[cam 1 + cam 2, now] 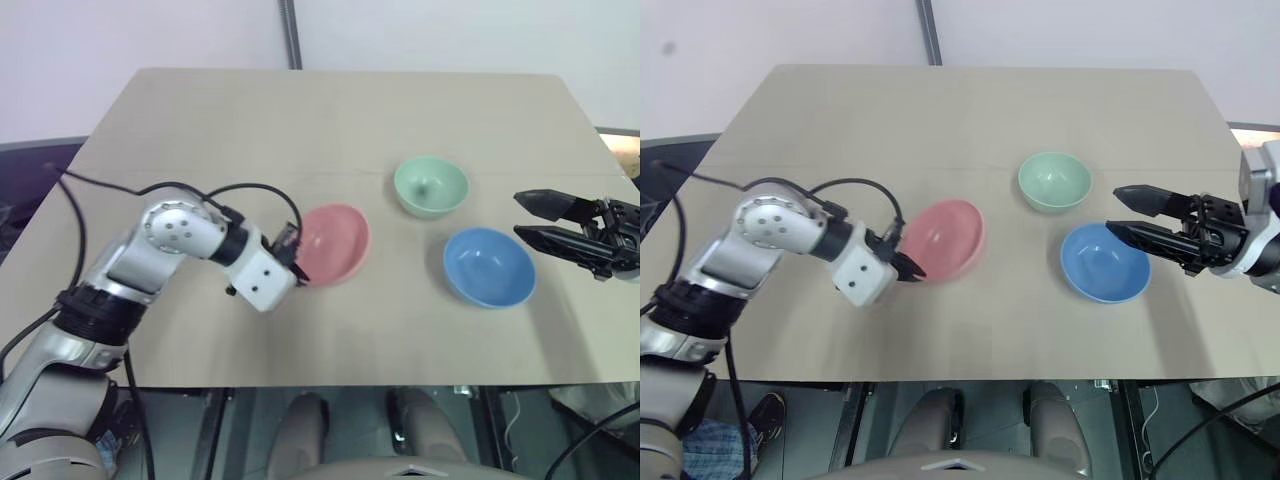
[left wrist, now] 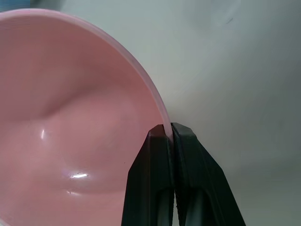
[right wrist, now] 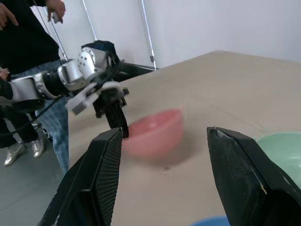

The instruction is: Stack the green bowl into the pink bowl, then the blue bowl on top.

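The green bowl (image 1: 431, 186) is empty and its opening is about as wide as that of the blue bowl (image 1: 490, 267), so the blue bowl will sit deep inside it when the robot lowers it.
The pink bowl (image 1: 338, 240) sits mid-table, tipped a little, and my left gripper (image 1: 293, 262) is shut on its left rim. In the left wrist view both black fingers (image 2: 157, 160) pinch that thin rim (image 2: 162, 117). The green bowl (image 1: 431, 186) stands upright to the right and farther back. The blue bowl (image 1: 489, 266) rests right of the pink one, nearer the front. My right gripper (image 1: 518, 216) hovers open just right of the blue bowl, pointing left with nothing between its fingers. The right wrist view looks across at the pink bowl (image 3: 155, 134) and the left gripper (image 3: 117, 123).
The beige table (image 1: 300, 120) has bare surface at the back and along the front edge. A metal pole (image 1: 291, 35) rises behind the far edge. A person (image 3: 23, 42) stands beyond the table's left side.
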Robot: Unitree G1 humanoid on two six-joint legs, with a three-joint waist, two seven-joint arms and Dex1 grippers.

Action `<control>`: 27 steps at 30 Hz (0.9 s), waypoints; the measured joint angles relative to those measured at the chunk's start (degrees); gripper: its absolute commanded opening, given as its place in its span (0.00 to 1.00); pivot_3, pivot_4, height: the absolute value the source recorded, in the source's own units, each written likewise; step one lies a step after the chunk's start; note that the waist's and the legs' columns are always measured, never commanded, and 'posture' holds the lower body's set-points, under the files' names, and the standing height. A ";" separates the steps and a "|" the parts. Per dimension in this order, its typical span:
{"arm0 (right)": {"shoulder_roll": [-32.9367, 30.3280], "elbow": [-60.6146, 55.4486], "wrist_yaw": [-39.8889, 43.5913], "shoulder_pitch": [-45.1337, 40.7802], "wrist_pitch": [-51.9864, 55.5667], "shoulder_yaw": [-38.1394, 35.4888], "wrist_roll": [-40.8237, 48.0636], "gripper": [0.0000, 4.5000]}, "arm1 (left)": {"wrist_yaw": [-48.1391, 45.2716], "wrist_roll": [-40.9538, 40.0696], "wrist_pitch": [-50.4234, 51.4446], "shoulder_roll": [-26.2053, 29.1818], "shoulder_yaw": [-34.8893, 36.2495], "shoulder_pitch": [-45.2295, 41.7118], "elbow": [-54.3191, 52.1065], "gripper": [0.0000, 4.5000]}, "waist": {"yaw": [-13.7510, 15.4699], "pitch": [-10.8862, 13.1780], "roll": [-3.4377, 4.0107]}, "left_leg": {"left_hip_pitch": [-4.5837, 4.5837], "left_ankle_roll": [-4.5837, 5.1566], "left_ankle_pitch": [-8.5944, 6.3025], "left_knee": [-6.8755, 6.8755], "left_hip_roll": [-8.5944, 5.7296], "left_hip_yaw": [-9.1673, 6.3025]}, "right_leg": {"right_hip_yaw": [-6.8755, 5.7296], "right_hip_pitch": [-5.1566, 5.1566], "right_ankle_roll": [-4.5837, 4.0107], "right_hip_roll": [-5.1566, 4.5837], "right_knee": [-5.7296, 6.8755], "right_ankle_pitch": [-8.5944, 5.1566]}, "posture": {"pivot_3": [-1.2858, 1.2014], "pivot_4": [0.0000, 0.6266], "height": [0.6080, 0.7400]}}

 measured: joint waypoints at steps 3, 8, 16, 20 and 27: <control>0.21 -0.23 -0.72 0.71 0.01 -0.32 0.13 0.71 | -1.36 2.41 -4.94 -1.44 -1.98 -3.84 6.24 0.01 | -0.12 0.00 0.00 | 0.00 0.00 0.00 0.00 0.00 -0.04 | -0.02 0.00 0.00 0.01 0.02 0.00 | 0.52 0.24 1.00; 0.25 -1.07 -1.44 2.31 -0.02 -0.75 0.30 0.71 | -1.65 3.26 -8.79 -4.07 -3.25 -5.36 10.95 0.38 | -0.14 0.00 0.00 | -0.01 0.00 0.00 0.02 -0.01 -0.05 | -0.02 0.02 0.00 -0.01 0.01 0.00 | 0.52 0.24 1.00; 0.26 -2.24 -2.36 2.78 -0.02 -1.59 1.25 0.71 | 0.52 1.16 -9.62 -6.76 -2.62 -5.82 11.50 0.62 | -0.13 0.00 0.00 | -0.01 0.00 0.00 0.06 -0.01 -0.08 | -0.03 0.02 0.01 -0.01 0.07 0.01 | 0.52 0.24 1.00; 0.26 -2.22 -2.35 2.75 -0.02 -1.57 1.31 0.71 | 0.52 -9.88 4.57 -6.14 1.19 -5.20 3.92 0.62 | -0.19 0.01 -0.01 | -0.06 0.01 0.00 0.09 0.01 -0.12 | -0.06 0.01 0.01 -0.01 0.07 0.00 | 0.52 0.24 1.00; 0.25 -2.23 -2.14 2.91 -0.05 -1.55 1.33 0.71 | 11.69 -42.34 54.37 4.81 24.78 -4.27 -4.92 0.62 | -0.80 0.02 0.04 | 0.09 0.01 0.00 0.05 0.05 -0.18 | -0.12 0.00 0.07 0.04 0.28 -0.06 | 0.52 0.24 1.00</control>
